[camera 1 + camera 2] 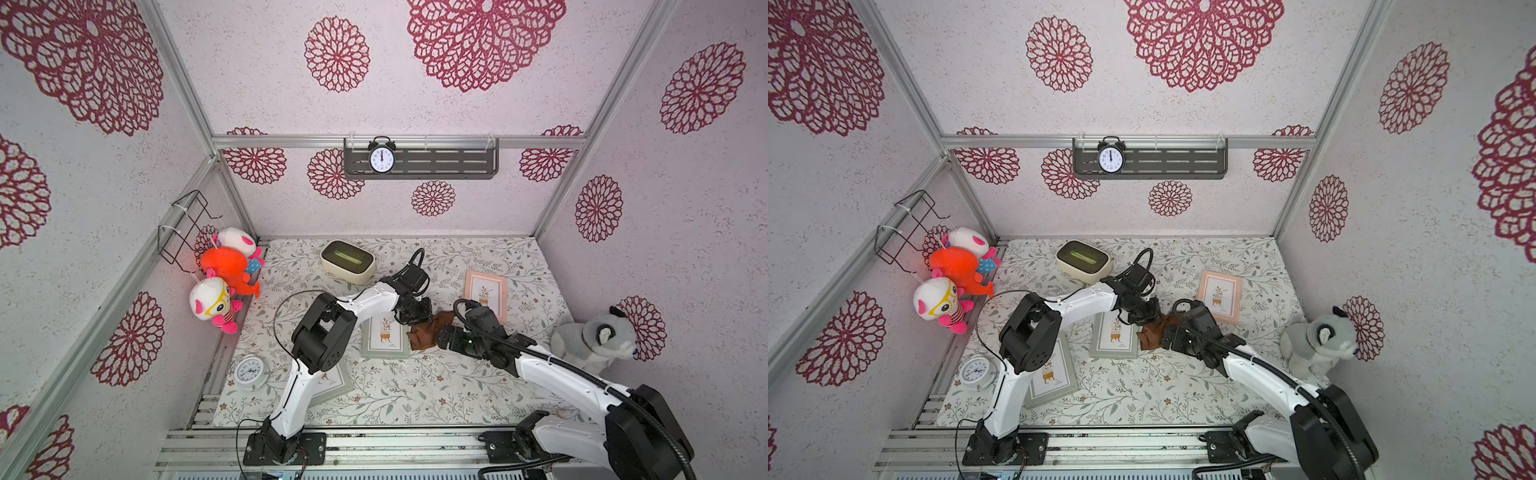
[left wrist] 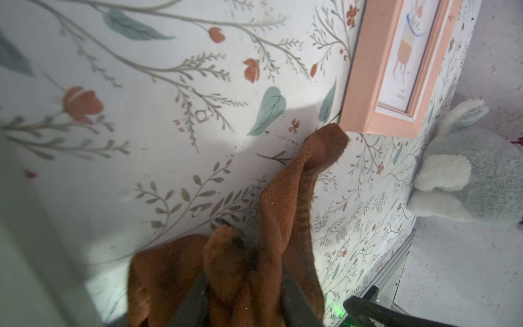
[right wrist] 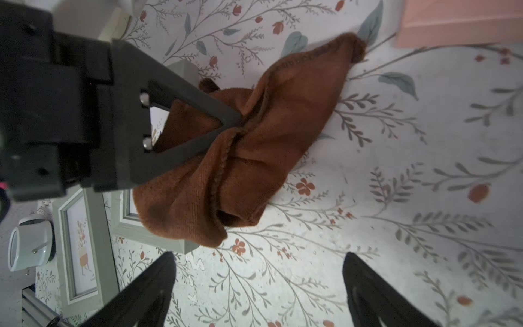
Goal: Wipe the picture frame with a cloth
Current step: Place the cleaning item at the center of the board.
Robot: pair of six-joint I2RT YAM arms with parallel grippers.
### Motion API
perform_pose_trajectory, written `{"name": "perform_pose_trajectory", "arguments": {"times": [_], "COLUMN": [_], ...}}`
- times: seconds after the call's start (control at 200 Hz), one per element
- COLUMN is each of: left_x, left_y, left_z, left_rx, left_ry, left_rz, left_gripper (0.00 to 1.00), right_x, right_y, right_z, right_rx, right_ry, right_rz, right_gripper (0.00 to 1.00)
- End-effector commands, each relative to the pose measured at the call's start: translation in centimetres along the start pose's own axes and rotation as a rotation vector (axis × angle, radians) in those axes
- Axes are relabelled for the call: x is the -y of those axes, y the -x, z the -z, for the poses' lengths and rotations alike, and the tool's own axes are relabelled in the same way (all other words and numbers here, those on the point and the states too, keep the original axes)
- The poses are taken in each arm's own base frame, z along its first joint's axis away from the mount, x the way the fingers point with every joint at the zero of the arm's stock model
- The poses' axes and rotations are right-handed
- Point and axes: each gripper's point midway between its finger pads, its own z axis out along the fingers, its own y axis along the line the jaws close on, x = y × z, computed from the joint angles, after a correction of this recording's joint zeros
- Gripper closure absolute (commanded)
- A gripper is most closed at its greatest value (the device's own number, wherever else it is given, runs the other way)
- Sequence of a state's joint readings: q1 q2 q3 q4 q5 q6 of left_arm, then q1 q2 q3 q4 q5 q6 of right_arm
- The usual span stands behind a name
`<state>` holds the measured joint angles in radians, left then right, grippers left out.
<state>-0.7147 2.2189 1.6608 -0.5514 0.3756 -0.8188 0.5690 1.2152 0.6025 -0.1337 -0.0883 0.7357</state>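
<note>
Next, my right gripper takes the cloth [image 1: 430, 332], and only then will my left gripper move to the frame's left edge to keep it steady, because my left gripper is still reaching across the grey-green frame [image 1: 385, 336] with the cloth between its fingers.
The rust-brown cloth [image 1: 426, 334] [image 1: 1151, 336] lies bunched on the floral mat, its edge just beside a grey-green picture frame [image 1: 384, 338] [image 3: 141, 229]. My left gripper [image 1: 422, 316] [image 2: 246, 254] reaches down into the cloth [image 2: 283, 203]. Its jaws stand slightly apart, with loose folds between them. My right gripper [image 1: 442, 336] [image 3: 260, 257] hovers just beside the cloth [image 3: 254, 147], wide open with nothing between its fingers. A pink picture frame [image 1: 486, 293] [image 2: 376, 85] lies close behind the cloth.
Another grey-green frame [image 1: 1050, 378] lies under the left arm. A white clock [image 1: 250, 372] sits front left, a cream box [image 1: 348, 262] at the back, a grey plush [image 1: 594, 340] against the right wall. Plush toys [image 1: 226, 274] hang on the left wall.
</note>
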Motion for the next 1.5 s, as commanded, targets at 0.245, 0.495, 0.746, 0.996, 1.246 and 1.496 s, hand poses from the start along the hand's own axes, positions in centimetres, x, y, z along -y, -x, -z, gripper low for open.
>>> {"name": "perform_pose_trajectory", "arguments": {"times": [0.245,0.495,0.746,0.996,1.246,1.496], "left_x": [-0.5,0.3,0.2,-1.3,-2.3,-3.3], "left_y": [1.0,0.8,0.3,2.4,3.6,3.4], "left_z": [-0.4,-0.2,0.9,6.0,8.7,10.6], "left_rx": [0.01,-0.005,-0.007,0.104,0.149,0.191], "left_ry": [-0.074,-0.117,-0.136,-0.132,-0.127,-0.085], "left_rz": [0.085,0.095,0.099,0.12,0.116,0.105], "left_gripper": [0.65,0.65,0.65,0.63,0.61,0.6], "right_x": [-4.4,-5.1,-4.5,-2.4,0.8,1.1], "right_y": [3.4,2.8,1.9,-1.5,-4.4,-2.0], "right_z": [-2.6,-4.6,-6.1,-5.2,-4.3,-1.8], "right_rx": [0.111,0.122,0.092,-0.058,-0.191,-0.164], "right_ry": [0.183,0.231,0.208,0.126,-0.01,-0.131], "right_rz": [0.009,-0.029,-0.059,-0.043,-0.031,0.065], "right_gripper": [0.13,0.27,0.74,1.0,1.0,0.42]}}
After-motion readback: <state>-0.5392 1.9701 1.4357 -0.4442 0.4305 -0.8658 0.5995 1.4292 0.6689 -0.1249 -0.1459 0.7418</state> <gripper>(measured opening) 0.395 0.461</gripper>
